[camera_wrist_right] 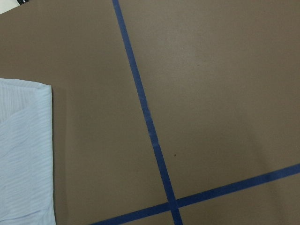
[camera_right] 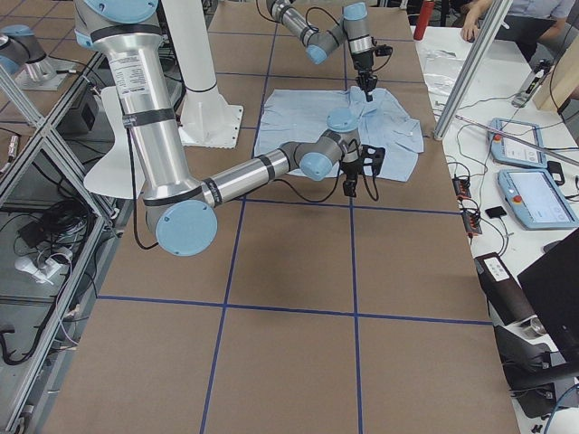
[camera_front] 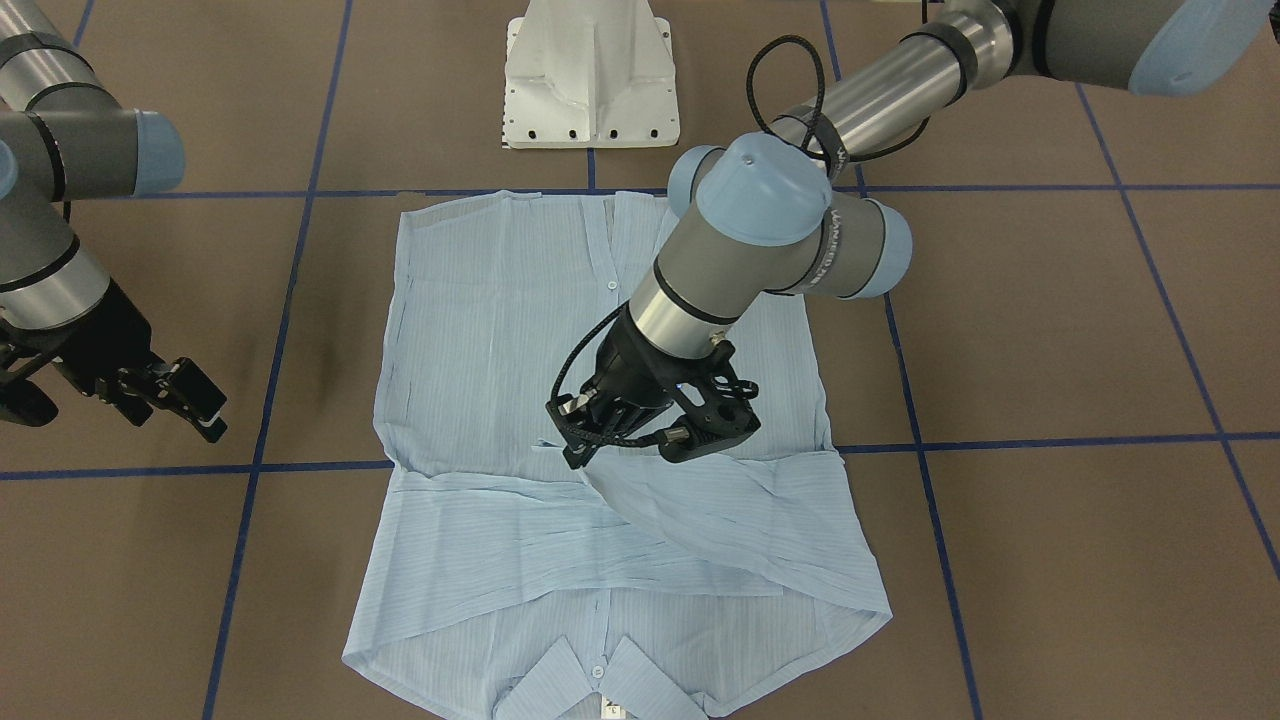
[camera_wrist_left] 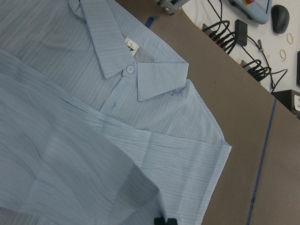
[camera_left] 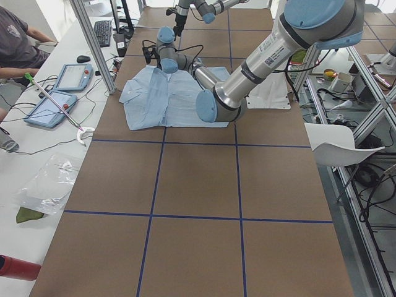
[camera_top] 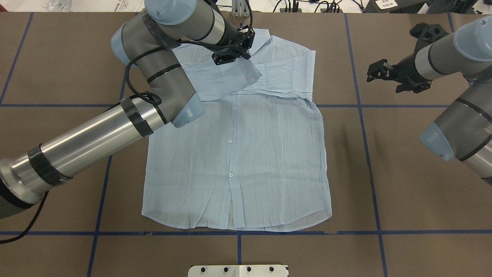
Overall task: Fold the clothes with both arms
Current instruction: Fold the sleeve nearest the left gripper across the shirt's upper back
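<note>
The upper sleeve point(camera_front: 708, 518) runs smoothly over the chest, so my left gripper should keep moving toward the shirt's opposite side point(camera_front: 480, 490) and let go of the sleeve low there.
The pale blue striped shirt point(camera_front: 500, 330) lies flat, button side up, its collar point(camera_front: 600, 680) on the far side from the robot. Both sleeves are folded across the chest. My left gripper point(camera_front: 583, 452) is raised over the chest, shut on the edge of the upper sleeve point(camera_front: 700, 500), which rises to it. In the overhead view it point(camera_top: 230, 57) is near the collar end of the shirt point(camera_top: 269, 154). The left wrist view shows the collar and label point(camera_wrist_left: 131, 45) and lifted cloth close to the camera. My right gripper point(camera_front: 195, 400) point(camera_top: 377, 71) hangs open and empty beside the shirt.
The white pedestal base point(camera_front: 590, 80) stands at the robot's edge by the shirt's hem. Blue tape lines point(camera_wrist_right: 150, 126) cross the brown table. An operators' bench with tablets point(camera_right: 534, 190) and cables runs along the far side.
</note>
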Motion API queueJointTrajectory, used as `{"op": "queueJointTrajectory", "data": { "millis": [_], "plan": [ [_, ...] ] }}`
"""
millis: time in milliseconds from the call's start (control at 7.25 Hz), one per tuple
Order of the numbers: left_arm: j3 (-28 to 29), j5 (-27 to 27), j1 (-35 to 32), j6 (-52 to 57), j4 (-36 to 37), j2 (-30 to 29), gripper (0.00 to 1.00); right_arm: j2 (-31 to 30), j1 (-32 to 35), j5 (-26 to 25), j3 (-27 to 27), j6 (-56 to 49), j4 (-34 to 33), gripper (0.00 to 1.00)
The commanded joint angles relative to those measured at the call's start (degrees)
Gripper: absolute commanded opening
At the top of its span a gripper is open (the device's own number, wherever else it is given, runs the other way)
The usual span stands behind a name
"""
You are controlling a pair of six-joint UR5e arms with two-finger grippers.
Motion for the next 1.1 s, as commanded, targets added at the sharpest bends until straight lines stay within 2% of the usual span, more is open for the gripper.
{"op": "queueJointTrajectory", "data": {
  "millis": [0,276,414,551,689,827,965],
  "plan": [
    [2.91,4.3,2.68,-0.46,-0.28,-2.28,0.0,-1.49,0.03,-0.03,0.01,-0.01,1.67,0.99],
    [4.32,5.98,3.91,-0.46,-0.46,-3.24,0.0,-1.85,-0.06,-0.21,-0.07,-0.01,2.48,0.99],
    [5.19,8.69,4.88,-0.72,-0.72,-4.2,0.0,-1.94,-0.06,-0.29,0.01,-0.01,2.48,0.99],
    [5.2,8.89,5.24,-0.73,-0.73,-4.73,0.09,-2.37,-0.06,-0.47,0.01,-0.01,2.56,0.99],
    [6.24,8.89,5.33,-0.73,-0.73,-5.96,0.31,-2.55,-0.06,-0.47,-0.07,-0.01,2.74,0.99],
    [7.04,8.89,5.41,-0.73,-0.81,-7.01,0.71,-2.46,-0.24,-0.64,-0.16,0.16,2.74,0.99],
    [6.96,8.89,5.41,-0.73,-0.81,-7.03,0.86,-2.29,-0.5,-0.65,-0.16,0.95,2.74,0.99]
  ]
}}
